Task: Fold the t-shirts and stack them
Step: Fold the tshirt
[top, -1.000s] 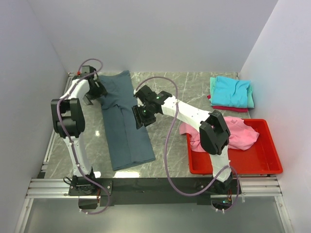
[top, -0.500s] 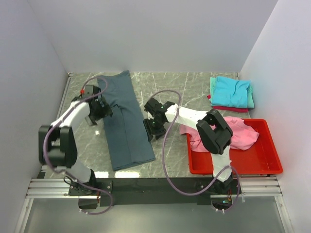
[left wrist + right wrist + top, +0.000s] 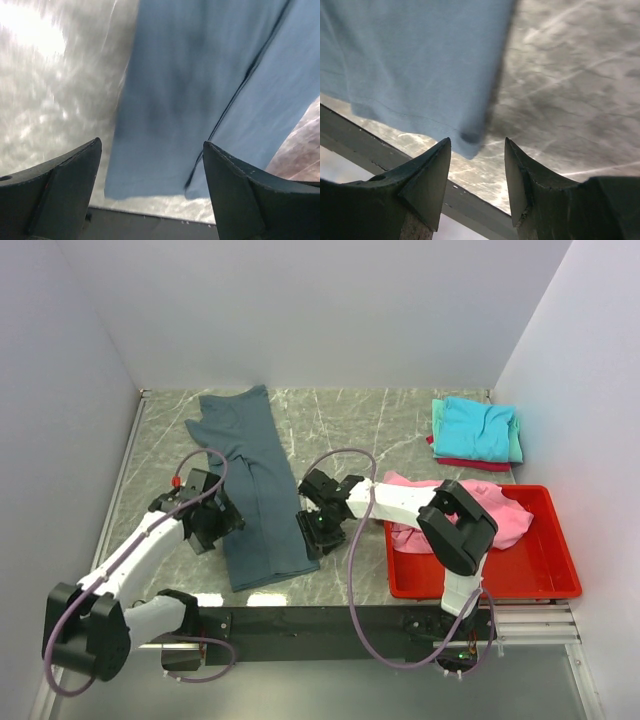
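Observation:
The folded-in sides come together along a dark line that runs down to the hem, so the hem will double over along with both flaps when the robot folds it.
A dark slate blue-grey t-shirt lies as a long folded strip on the marble table, its hem toward the near edge. My left gripper hovers open at the strip's near left corner; the left wrist view shows the shirt between wide-apart fingers. At the near right corner my right gripper stands open, and its wrist view shows the hem corner just ahead of empty jaws. A pink t-shirt lies crumpled in the red bin. Folded turquoise, mint and red tees are stacked at the far right.
White walls close in the table on three sides. A black rail runs along the near edge, visible in both wrist views. The red bin sits at the near right, beside the right arm's base.
Both arms have swept from the shirt's far end toward the near edge, one along each side of the strip. The shirt itself has stayed put, and both grippers stayed open.

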`<state>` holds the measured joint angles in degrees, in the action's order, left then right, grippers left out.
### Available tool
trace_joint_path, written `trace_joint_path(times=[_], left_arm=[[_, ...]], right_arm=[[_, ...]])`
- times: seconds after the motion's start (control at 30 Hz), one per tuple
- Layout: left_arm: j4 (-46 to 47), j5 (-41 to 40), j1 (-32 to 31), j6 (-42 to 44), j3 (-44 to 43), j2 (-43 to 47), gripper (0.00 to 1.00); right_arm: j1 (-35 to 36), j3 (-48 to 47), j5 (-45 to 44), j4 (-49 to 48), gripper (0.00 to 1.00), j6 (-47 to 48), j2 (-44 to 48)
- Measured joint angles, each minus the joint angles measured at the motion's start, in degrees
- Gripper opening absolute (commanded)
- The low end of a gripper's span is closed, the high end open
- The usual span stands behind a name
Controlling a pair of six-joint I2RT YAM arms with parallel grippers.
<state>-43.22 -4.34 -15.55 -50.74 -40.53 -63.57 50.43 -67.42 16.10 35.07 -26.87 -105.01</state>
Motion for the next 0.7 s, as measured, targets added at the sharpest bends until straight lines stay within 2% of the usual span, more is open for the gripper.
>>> trace_joint_path(times=[0.33,0.5,0.7], left_arm=[[-6.95,-2.01,-10.21,-13.05,6.08,8.00,0.83],[-9.90,-2.12,-17.44,-19.47,8.76,8.72,0.83],[-10.86,-2.19,-22.56,-24.28,9.35,8.55,0.78]], right_arm=[[2.71,0.09,0.94,-2.01,0.54,-0.85,-0.02],[3.17,0.57,0.92,-2.71,0.54,-1.36,-0.35],[3.82,1.16,0.87,-2.99,0.54,-1.95,-0.55]])
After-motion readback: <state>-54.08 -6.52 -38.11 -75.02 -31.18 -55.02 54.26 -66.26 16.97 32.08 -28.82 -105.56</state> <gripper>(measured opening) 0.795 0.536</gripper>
